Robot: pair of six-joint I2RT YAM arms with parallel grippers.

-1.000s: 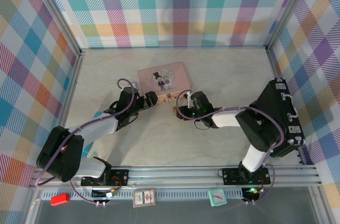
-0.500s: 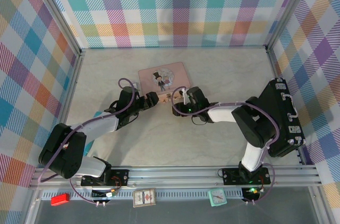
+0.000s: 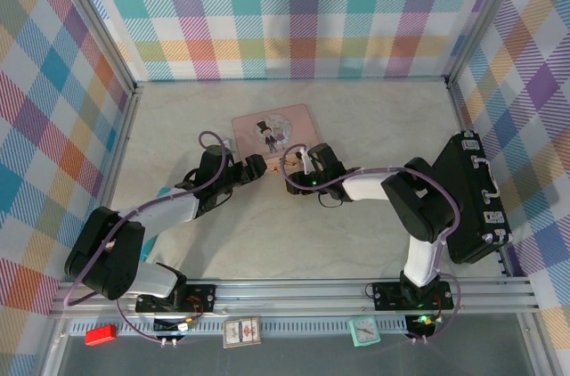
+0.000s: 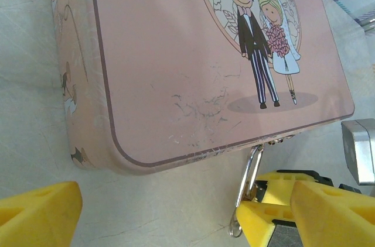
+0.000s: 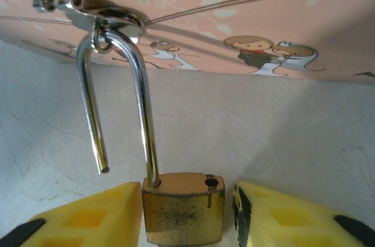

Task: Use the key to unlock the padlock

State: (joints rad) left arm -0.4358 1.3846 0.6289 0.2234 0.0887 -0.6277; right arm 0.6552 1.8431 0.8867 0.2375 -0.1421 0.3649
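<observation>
The padlock's shackle hangs from the hasp of an unheld tin (image 5: 111, 21), so the robot's left gripper should grip the tin's near corner (image 4: 136, 156) firmly while the right gripper works the padlock.
The brass padlock (image 5: 183, 207) hangs by its silver shackle (image 5: 143, 118) from the hasp (image 5: 105, 19) of the pink tin (image 3: 272, 131). The shackle's free end (image 5: 103, 168) is out of the body, so the lock stands unlocked. My right gripper (image 5: 184, 223) is closing on the body from both sides, at the tin's front edge (image 3: 291, 165). My left gripper (image 4: 187, 220) is open, its fingers (image 4: 35, 212) wide apart beside the tin's near left corner (image 3: 254, 165). A small silver ring (image 4: 234, 230) shows under the shackle (image 4: 249, 171); the key itself is hidden.
The tin's lid with the cartoon couple (image 4: 258, 42) lies just beyond both grippers. Plaid walls (image 3: 294, 11) close in the table (image 3: 374, 122) at the back and sides. A metal rail (image 3: 294, 291) runs along the near edge.
My right gripper has moved left and back toward the tin, coming around the padlock at the tin's front edge. The left arm has hardly moved.
</observation>
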